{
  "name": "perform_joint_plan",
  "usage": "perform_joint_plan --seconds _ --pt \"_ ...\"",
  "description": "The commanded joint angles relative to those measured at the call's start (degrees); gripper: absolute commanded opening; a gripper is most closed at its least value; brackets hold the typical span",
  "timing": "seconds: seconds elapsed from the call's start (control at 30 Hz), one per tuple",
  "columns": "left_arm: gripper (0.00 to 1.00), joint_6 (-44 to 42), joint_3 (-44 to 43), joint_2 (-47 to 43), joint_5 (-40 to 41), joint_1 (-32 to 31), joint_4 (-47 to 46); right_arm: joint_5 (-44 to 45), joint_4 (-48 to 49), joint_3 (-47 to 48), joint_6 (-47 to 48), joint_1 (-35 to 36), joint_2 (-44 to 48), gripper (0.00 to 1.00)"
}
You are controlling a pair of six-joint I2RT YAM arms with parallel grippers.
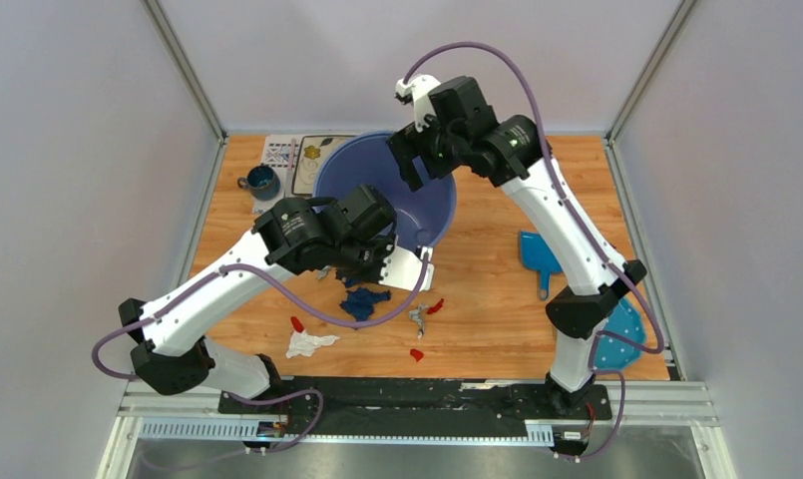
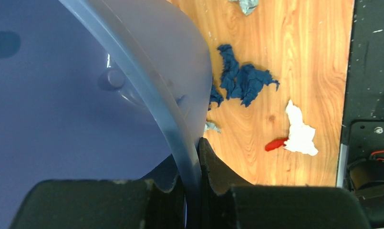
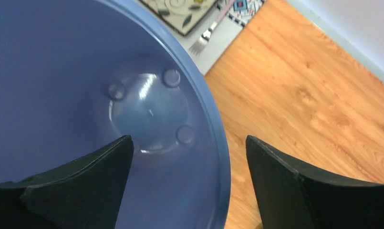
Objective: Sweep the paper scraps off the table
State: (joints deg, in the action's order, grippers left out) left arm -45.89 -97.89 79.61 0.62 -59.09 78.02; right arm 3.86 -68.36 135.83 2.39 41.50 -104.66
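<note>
The blue bin my left gripper holds crowds the dark blue scrap (image 1: 363, 302), so my right gripper should grasp its far rim (image 3: 224, 155) and move the bin behind the dustpan.
A large blue plastic bin (image 1: 377, 180) is held in the air above the back middle of the wood-grain table (image 1: 497, 319). My left gripper (image 1: 409, 254) is shut on the bin's near rim (image 2: 180, 138), one finger inside and one outside. My right gripper (image 1: 417, 170) is open and straddles the bin's far rim (image 3: 217, 138) without touching it. Paper scraps lie on the table near the bin: a dark blue one (image 1: 365, 299) (image 2: 244, 81), a white one (image 1: 307, 343) (image 2: 299, 133), a red one beside it (image 1: 297, 324) (image 2: 275, 144), a silver-grey one (image 1: 417, 317), and two more red ones (image 1: 436, 306) (image 1: 416, 353).
A blue dustpan (image 1: 539, 254) lies right of the bin. A blue polka-dot cloth (image 1: 616, 339) sits at the right front by the right arm's base. A patterned placemat (image 1: 287, 155) with a fork (image 3: 206, 33) and a blue mug (image 1: 262, 182) sit at the back left.
</note>
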Motion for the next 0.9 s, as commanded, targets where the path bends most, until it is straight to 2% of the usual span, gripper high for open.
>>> perform_joint_plan --seconds 0.0,0.03,0.13,0.17,0.23,0.27,0.4,0.43,0.47,0.53,0.57,0.87 --pt "0.00 -2.1 -3.0 -1.3 5.9 -0.1 -2.6 -1.5 -2.1 -1.7 4.3 -1.1 -1.6 0.90" --pt "0.00 -2.1 -3.0 -1.3 5.9 -0.1 -2.5 -1.9 -1.6 -2.8 4.6 -1.2 -1.4 0.87" --pt "0.00 -2.0 -2.9 -1.2 6.4 -0.1 -2.6 -5.6 -0.1 -3.8 5.6 -1.2 -0.9 0.61" --pt "0.00 -2.0 -2.8 -1.1 6.7 -0.1 -2.7 -6.7 0.3 -4.1 5.8 -1.2 -0.6 0.37" --pt "0.00 -1.8 -2.3 -0.9 7.8 -0.1 -3.4 -5.7 1.9 -4.9 6.0 -1.2 0.2 0.09" --pt "0.00 -1.6 -2.2 -0.7 8.3 -0.1 -4.3 -4.0 3.0 -5.0 6.1 -1.2 0.5 0.00" --pt "0.00 -0.3 -1.2 -0.3 13.4 -0.1 -7.5 3.6 5.0 -5.5 6.9 -1.9 1.8 0.00" --pt "0.08 0.0 -1.2 -0.3 14.3 -0.1 -8.4 4.2 5.1 -5.1 6.3 -3.1 1.8 0.00" --pt "0.29 0.8 -1.3 -0.3 15.2 -0.1 -10.8 4.8 5.3 -4.2 5.7 -3.9 1.8 0.00" --pt "0.49 2.5 -2.0 -0.3 17.5 0.0 -13.4 4.8 5.7 -3.6 3.2 -6.7 2.1 0.00" --pt "0.81 3.1 -2.6 -0.2 17.9 -0.1 -15.6 4.2 6.7 -3.6 2.4 -7.8 2.4 0.00" --pt "0.83 10.5 -12.1 0.6 19.4 0.3 -22.6 -1.3 13.4 -9.3 -5.4 -23.3 6.1 0.00"
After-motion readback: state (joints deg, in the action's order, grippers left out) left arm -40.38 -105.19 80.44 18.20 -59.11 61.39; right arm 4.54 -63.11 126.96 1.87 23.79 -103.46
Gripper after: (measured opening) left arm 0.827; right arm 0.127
